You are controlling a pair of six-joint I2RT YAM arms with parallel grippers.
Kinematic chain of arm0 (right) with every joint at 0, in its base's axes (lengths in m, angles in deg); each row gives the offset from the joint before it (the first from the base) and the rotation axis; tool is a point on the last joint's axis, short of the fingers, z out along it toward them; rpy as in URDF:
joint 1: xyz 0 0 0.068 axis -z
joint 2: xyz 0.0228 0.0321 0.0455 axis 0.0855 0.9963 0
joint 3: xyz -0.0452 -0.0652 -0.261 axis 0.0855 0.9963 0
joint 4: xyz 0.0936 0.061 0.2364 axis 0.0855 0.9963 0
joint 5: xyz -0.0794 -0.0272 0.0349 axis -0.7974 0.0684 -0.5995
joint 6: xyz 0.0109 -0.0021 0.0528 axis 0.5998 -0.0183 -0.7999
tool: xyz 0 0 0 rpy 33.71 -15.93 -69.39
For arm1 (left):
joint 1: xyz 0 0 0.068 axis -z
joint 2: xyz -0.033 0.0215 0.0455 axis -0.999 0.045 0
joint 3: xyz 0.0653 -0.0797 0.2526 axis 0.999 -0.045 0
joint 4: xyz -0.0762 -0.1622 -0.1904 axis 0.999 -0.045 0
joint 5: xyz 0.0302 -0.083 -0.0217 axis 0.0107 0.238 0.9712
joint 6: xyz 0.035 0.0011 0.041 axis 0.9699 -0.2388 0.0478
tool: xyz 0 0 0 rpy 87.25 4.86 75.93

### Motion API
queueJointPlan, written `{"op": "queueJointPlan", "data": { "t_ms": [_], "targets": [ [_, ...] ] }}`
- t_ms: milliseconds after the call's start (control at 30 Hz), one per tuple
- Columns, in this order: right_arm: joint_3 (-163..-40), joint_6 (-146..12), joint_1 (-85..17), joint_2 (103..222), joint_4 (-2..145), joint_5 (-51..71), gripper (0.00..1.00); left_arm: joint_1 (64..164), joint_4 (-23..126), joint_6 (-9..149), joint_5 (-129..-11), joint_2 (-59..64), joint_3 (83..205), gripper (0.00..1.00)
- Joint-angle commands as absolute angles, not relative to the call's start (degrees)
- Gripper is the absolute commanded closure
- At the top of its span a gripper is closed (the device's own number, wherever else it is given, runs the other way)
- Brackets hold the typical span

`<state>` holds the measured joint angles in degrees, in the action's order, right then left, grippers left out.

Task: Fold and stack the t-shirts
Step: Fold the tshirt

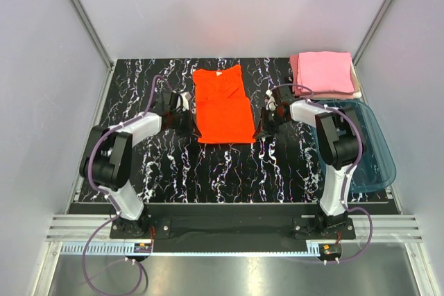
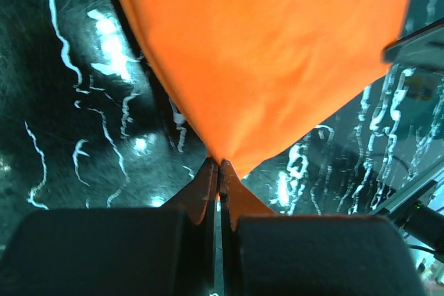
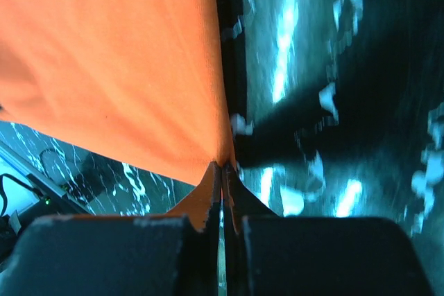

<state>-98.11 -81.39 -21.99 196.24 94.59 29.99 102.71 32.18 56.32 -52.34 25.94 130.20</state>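
Observation:
The orange-red t-shirt's collar end (image 1: 218, 74) lies close to the table's back edge, so my grippers should drag the near corners (image 1: 202, 139) toward me and retake them before folding.
The bright orange-red t-shirt (image 1: 222, 105) lies in the middle of the black marbled table, folded into a long strip with a crease across its middle. My left gripper (image 1: 191, 117) is at its left edge, shut on a corner of the orange cloth (image 2: 277, 53), which fans out from the pinched tips (image 2: 220, 166). My right gripper (image 1: 260, 127) is at the shirt's right edge, shut on another corner of the cloth (image 3: 111, 67) at its tips (image 3: 223, 167). A stack of folded light pink t-shirts (image 1: 325, 73) lies at the back right.
A translucent teal plastic tub (image 1: 371, 154) sits at the right edge of the table (image 1: 229, 171), beside the right arm. Grey walls close in the table at the left, back and right. The arm bases stand at the near edge.

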Motion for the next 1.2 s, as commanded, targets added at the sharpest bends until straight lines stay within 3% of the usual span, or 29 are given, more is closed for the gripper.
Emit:
{"op": "queueJointPlan", "data": {
  "t_ms": [0,367,433,467,533,600,700,933,1167],
  "targets": [
    [-95.11,-82.67,-22.04,191.17,92.21,29.23,1.00,103.24,34.98,55.60,-55.57,21.65,127.64,1.00],
    [-90.45,-84.25,-22.92,187.40,92.02,27.65,1.00,105.35,37.09,54.81,-55.57,19.45,117.08,1.00],
    [-89.74,-85.31,-22.92,185.73,91.94,26.68,0.94,105.26,36.74,54.99,-56.62,18.22,116.20,0.89],
    [-89.04,-85.66,-23.01,185.29,91.94,26.68,0.85,105.35,36.39,55.08,-56.98,17.69,116.11,0.84],
    [-88.34,-87.24,-23.01,183.71,92.03,26.59,0.76,105.35,35.07,55.25,-57.86,16.20,116.37,0.75],
    [-87.02,-89.70,-23.01,182.39,92.20,25.11,0.67,105.35,35.15,54.55,-57.42,15.06,115.59,0.73],
    [-84.74,-93.38,-23.01,180.36,92.20,23.87,0.61,105.35,38.21,51.57,-55.32,12.60,112.09,0.69],
    [-80.95,-97.70,-23.19,180.44,87.38,26.41,0.57,105.52,48.86,43.14,-52.32,10.92,103.37,0.64],
    [-77.61,-99.11,-23.36,182.03,82.89,26.07,0.57,106.67,48.86,42.68,-55.39,10.74,101.61,0.65]
  ]
}}
